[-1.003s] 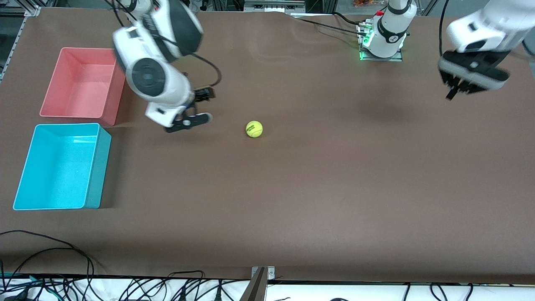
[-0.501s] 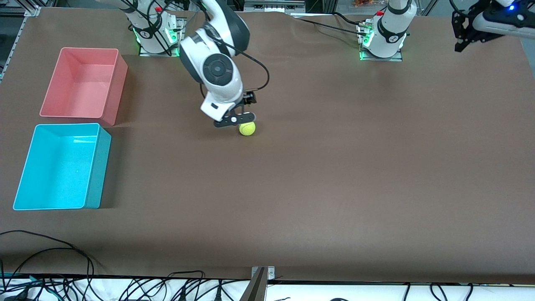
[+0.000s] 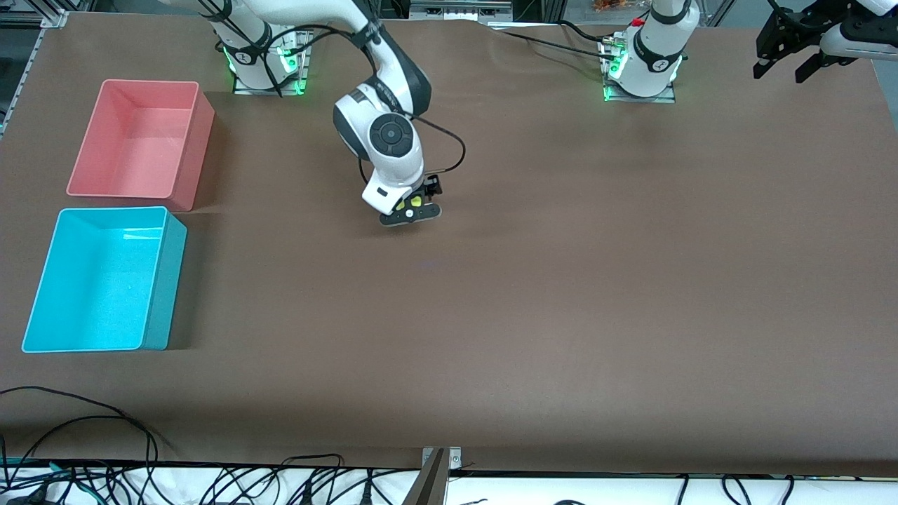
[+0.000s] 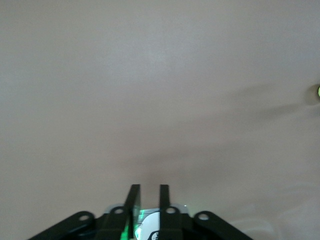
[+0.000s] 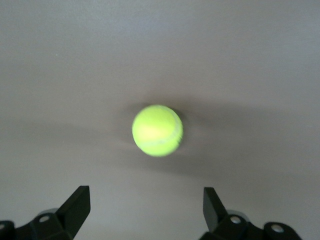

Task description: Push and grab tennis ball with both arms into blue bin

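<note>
The blue bin (image 3: 102, 282) is far away from my left gripper, so next my right gripper closes around the tennis ball (image 5: 157, 130) and brings it into the bin.
The yellow-green tennis ball (image 3: 415, 201) lies on the brown table near its middle, mostly covered by the right arm's hand in the front view. My right gripper (image 3: 410, 212) hangs just over it, open. In the right wrist view the ball (image 5: 157, 130) sits apart from the wide-spread fingers (image 5: 75, 206), centred ahead of my right gripper (image 5: 145, 200). The blue bin (image 3: 98, 280) stands at the right arm's end of the table, nearer the front camera than the pink bin. My left gripper (image 3: 780, 70) is raised over the table corner at the left arm's end, open and holding nothing (image 4: 148, 192).
A pink bin (image 3: 140, 140) stands beside the blue one, farther from the front camera. Two green-lit arm bases (image 3: 642, 70) sit along the table's back edge. Black cables (image 3: 105, 435) and a metal bracket (image 3: 436, 463) lie along the front edge.
My right arm swung from beside the bins to over the ball, which shifted slightly toward the right arm's end. My left gripper rose toward the table corner and opened.
</note>
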Robot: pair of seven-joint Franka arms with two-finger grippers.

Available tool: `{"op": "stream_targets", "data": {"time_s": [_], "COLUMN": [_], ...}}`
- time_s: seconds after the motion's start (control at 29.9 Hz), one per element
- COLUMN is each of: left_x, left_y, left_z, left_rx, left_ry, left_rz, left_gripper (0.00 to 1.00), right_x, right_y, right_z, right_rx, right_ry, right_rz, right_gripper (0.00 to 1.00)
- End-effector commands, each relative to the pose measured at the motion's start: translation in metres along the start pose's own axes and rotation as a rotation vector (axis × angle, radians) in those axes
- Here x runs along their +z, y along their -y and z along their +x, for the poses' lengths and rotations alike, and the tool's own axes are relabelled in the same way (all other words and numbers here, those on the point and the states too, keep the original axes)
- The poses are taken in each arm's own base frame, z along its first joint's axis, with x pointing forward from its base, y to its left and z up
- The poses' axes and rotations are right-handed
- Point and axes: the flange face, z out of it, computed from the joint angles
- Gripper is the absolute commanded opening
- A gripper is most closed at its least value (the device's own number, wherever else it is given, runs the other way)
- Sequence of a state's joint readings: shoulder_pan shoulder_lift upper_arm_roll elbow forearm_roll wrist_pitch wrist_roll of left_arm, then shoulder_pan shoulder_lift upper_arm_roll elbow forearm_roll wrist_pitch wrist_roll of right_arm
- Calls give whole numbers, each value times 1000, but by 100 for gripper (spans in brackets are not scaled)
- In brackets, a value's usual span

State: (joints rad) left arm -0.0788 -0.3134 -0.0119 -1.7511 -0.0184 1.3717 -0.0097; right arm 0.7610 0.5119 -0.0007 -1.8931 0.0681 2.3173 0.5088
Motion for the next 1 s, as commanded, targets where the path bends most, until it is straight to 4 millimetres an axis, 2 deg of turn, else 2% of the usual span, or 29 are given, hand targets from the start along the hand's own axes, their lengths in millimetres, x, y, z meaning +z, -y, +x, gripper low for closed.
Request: {"op": "stream_targets", "data": {"time_s": [0.0,0.13,0.37,0.57,0.6,0.7,0.74,0.87,0.97], "left_x": [-10,-11,-10,-9,-9,-9,-9,-11,-9], "left_y": [0,1,-2,-5,-5,-5,-5,-4,-3], "left_z": [-5,-5,-4,-2,-2,-2,-1,1,4], "left_rx": [-46,-114,-121,-115,-115,-114,-114,-113,-114], "left_ry": [-7,-9,-6,-3,-3,-3,-3,-8,-4], "left_rz": [-29,-26,-25,-23,-23,-16,-16,-14,-13], "left_gripper": [100,100,100,100,100,100,100,100,100], "right_x": [12,19,35,45,46,45,44,32,18], "right_y": [0,0,8,13,15,16,16,19,19], "right_z": [-5,-8,-22,-28,-31,-30,-30,-26,-23], "right_rx": [-2,-7,-32,-52,-61,-58,-59,-61,-58], "right_ry": [-21,-6,20,38,41,38,36,17,0], "right_rz": [-11,-20,-38,-50,-52,-51,-51,-38,-28], "right_gripper": [100,100,100,94,87,56,49,33,30]}}
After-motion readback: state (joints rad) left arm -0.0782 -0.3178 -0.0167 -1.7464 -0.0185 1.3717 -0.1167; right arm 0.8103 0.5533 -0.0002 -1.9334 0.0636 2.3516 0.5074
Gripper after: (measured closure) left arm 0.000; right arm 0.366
